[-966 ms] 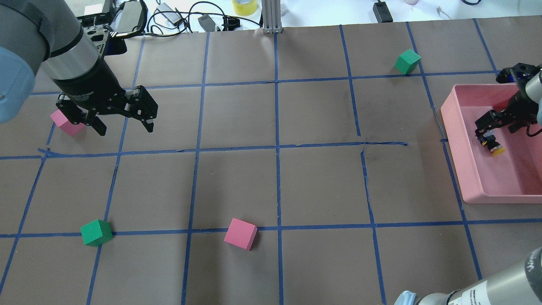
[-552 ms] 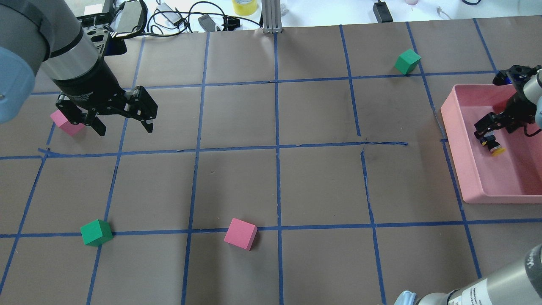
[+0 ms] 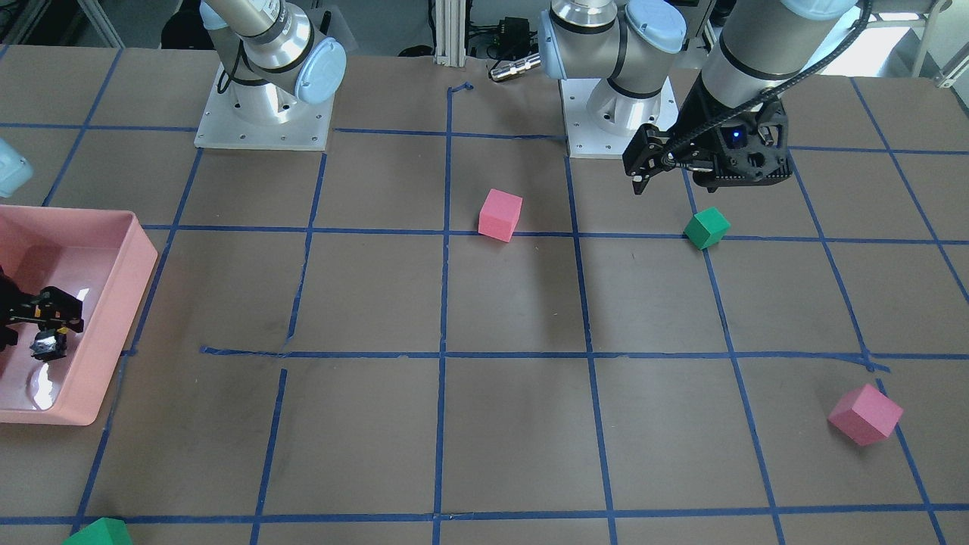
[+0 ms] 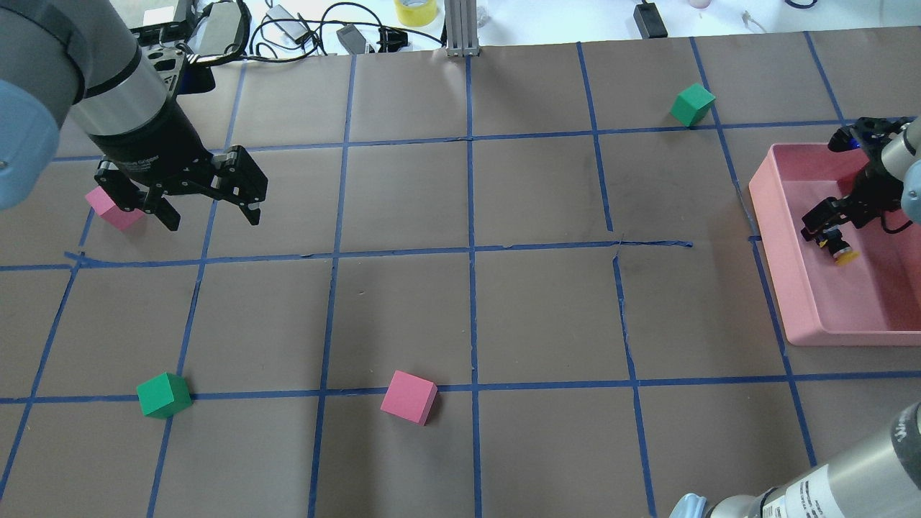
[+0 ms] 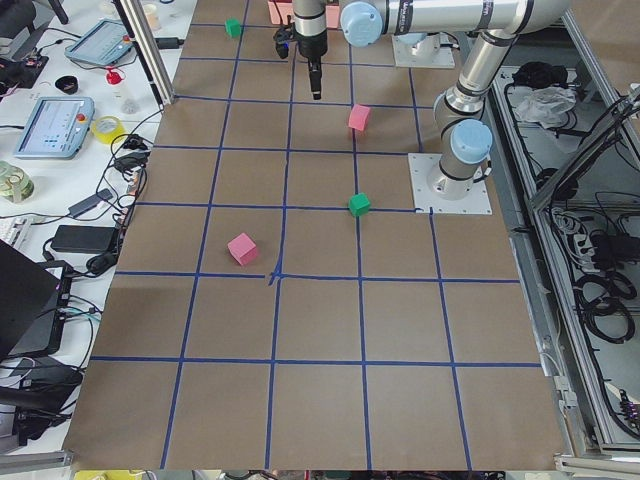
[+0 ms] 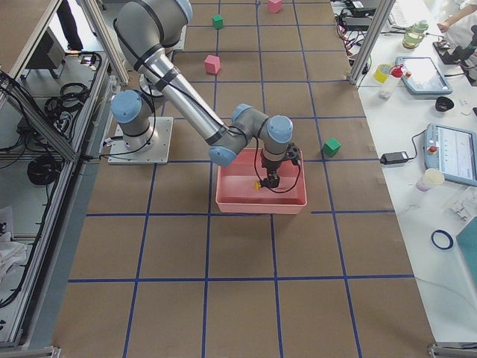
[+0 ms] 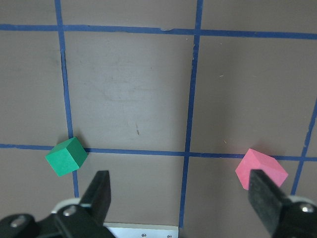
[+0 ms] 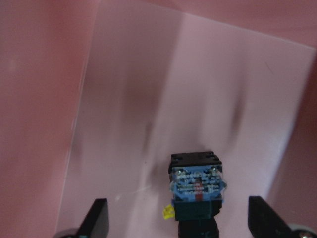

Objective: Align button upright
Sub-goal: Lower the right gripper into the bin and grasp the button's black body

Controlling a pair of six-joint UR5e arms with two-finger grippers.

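Observation:
I expect the button (image 8: 197, 209) to lie steady on its side when I put it down, because the silvery-blue base (image 8: 197, 182) is a squared block with flat sides.
The button (image 4: 840, 248), black-bodied with a yellow cap, lies tilted on the floor of the pink tray (image 4: 827, 327) at the table's right. It also shows in the front view (image 3: 47, 344). In the right wrist view its silvery-blue base (image 8: 197, 186) faces the camera between the spread fingers. My right gripper (image 4: 824, 226) is open around it, inside the tray, with its fingers (image 8: 99, 218) apart from the body. My left gripper (image 4: 212, 212) is open and empty above the far left of the table.
A pink cube (image 4: 115, 208) sits just beside the left gripper. A green cube (image 4: 164, 395) and a pink cube (image 4: 409, 397) lie near the front, and a green cube (image 4: 692, 104) at the back right. Cables and tape lie beyond the far edge.
My right wrist has lowered slightly. The button stays in the same spot. The left arm has not moved.

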